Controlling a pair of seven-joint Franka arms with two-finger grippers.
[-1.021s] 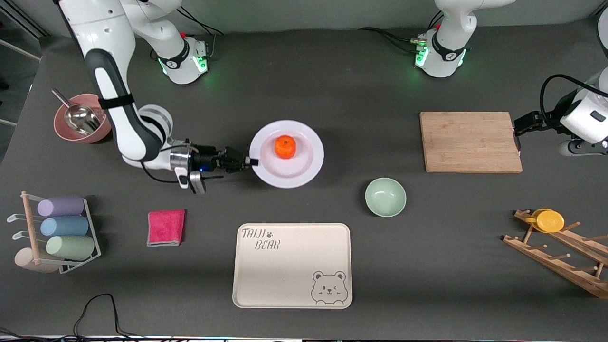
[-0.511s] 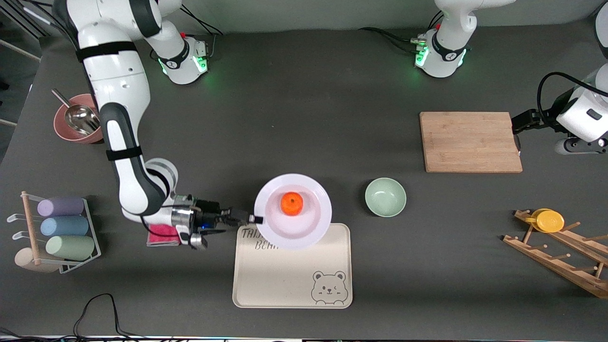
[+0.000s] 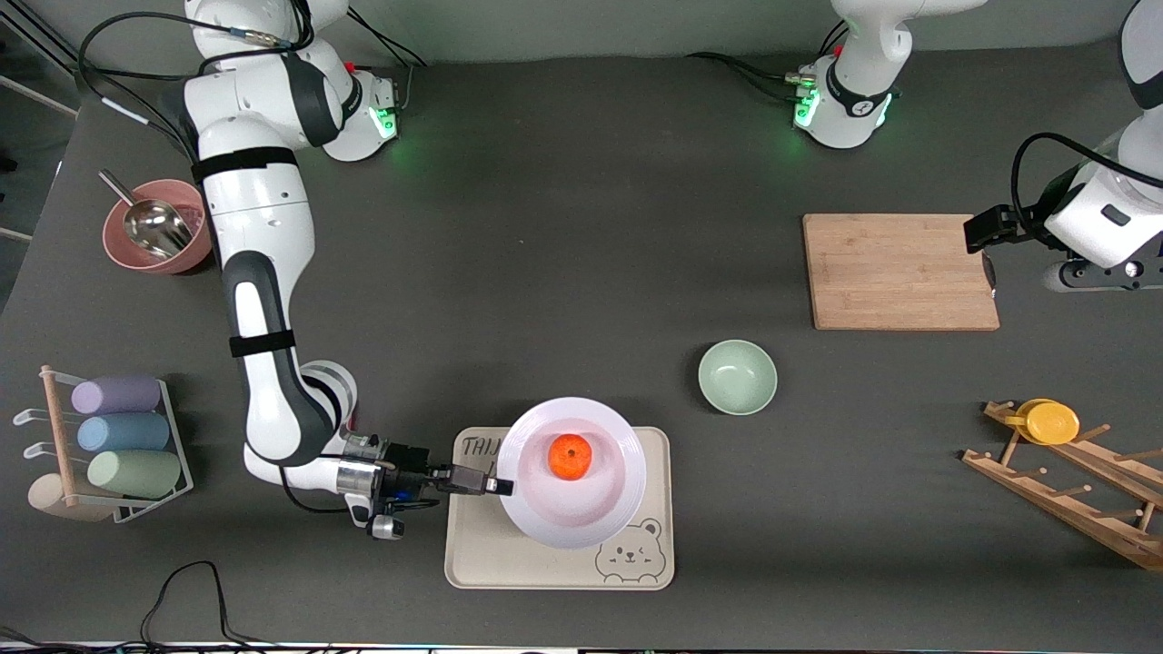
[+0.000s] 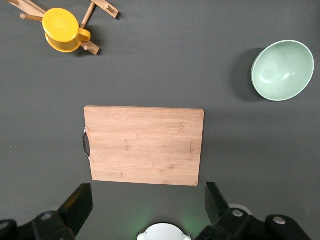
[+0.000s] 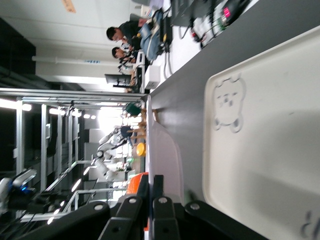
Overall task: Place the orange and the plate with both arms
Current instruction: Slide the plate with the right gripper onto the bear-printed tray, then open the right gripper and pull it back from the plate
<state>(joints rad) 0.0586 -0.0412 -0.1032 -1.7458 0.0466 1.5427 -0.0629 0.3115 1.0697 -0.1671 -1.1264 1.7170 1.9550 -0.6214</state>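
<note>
The orange is centred on the level plate above the cream bear tray, so the robot's right gripper should go on lowering the plate until it sits on the tray, then let go.
The pale lavender-white plate hangs over the cream bear tray, with the orange sitting in its middle. My right gripper is shut on the plate's rim at the side toward the right arm's end of the table. In the right wrist view the fingers pinch the plate's rim edge-on above the tray, and the orange shows next to them. My left gripper is open and empty, up above the table near the wooden cutting board.
A mint-green bowl sits between tray and cutting board. A wooden rack with a yellow mug stands at the left arm's end. A pink bowl with a metal scoop and a rack of coloured cups stand at the right arm's end.
My right gripper has carried the plate with the orange from the table's middle toward the front camera, to over the bear tray. The left arm shifted slightly.
</note>
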